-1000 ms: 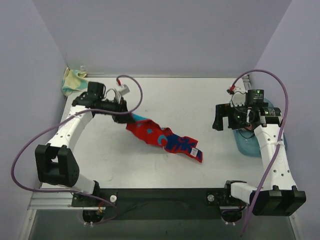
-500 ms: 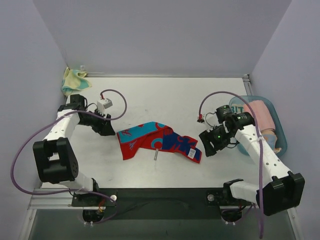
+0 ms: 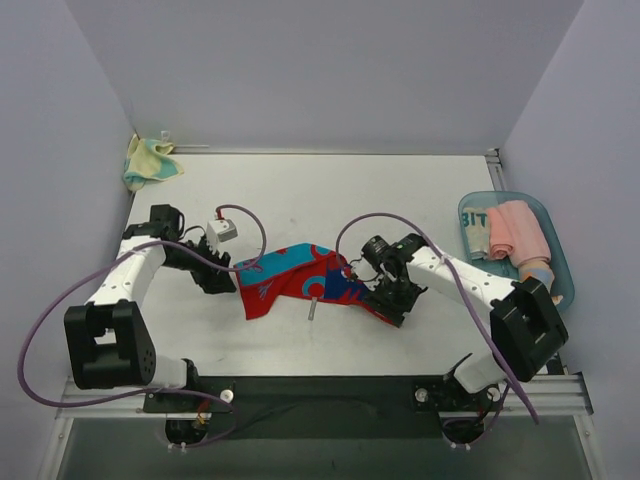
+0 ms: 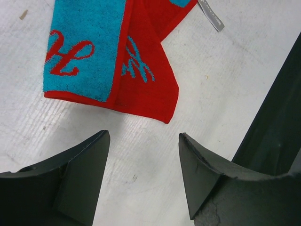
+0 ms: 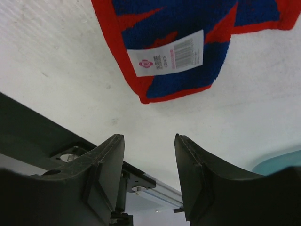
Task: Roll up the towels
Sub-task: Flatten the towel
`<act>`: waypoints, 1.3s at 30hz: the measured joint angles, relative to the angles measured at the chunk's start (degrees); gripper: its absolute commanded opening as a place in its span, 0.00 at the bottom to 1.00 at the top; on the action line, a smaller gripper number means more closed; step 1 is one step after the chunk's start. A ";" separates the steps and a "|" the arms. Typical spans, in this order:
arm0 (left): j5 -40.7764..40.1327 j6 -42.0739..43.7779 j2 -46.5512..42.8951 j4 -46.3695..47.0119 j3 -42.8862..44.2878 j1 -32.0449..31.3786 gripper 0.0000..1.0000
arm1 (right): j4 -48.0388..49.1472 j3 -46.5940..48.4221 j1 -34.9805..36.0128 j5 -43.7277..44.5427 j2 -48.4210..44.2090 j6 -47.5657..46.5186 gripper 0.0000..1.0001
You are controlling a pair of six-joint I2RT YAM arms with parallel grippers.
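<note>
My gripper will bring this towel end [image 3: 264,278] up red when I fold it over, since the towel's red corner has teal lettering [image 4: 137,61] beside the towel's teal side.
A red, teal and dark-blue towel [image 3: 300,280] lies partly folded on the white table, with a grey loop tag [image 3: 312,308] sticking out at its near edge. My left gripper [image 3: 222,284] sits just off the towel's left end, open and holding nothing. In the left wrist view the towel's red corner [image 4: 150,89] lies ahead of the left gripper [image 4: 143,141]. My right gripper [image 3: 392,304] hovers at the towel's right end, open. In the right wrist view the towel's labelled blue corner [image 5: 167,59] lies ahead of the right gripper [image 5: 149,139], with only bare table between the fingers.
A teal tray [image 3: 563,262] at the right edge holds rolled towels, one of them pink [image 3: 522,230]. A crumpled yellow-green towel [image 3: 148,160] lies in the back left corner. The table's black front rail [image 3: 320,385] runs in front of both grippers, along the table's near edge.
My left gripper has let go of the towel's left end and drawn back toward me. The towel now lies folded on the table. My right arm swung from the tray to the towel's right end, jaws narrowing.
</note>
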 measured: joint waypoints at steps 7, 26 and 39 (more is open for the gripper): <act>2.71 1.62 -1.46 -0.04 0.00 1.86 0.73 | 4.20 -1.64 4.31 4.70 5.99 -0.22 0.45; 5.07 14.88 -8.04 -1.57 -5.01 -2.25 0.67 | 8.28 -1.66 6.82 7.26 13.62 -2.69 0.00; -11.32 19.02 -7.87 7.58 -16.57 -22.14 0.63 | 6.14 1.62 -1.11 -0.37 2.10 -1.53 0.00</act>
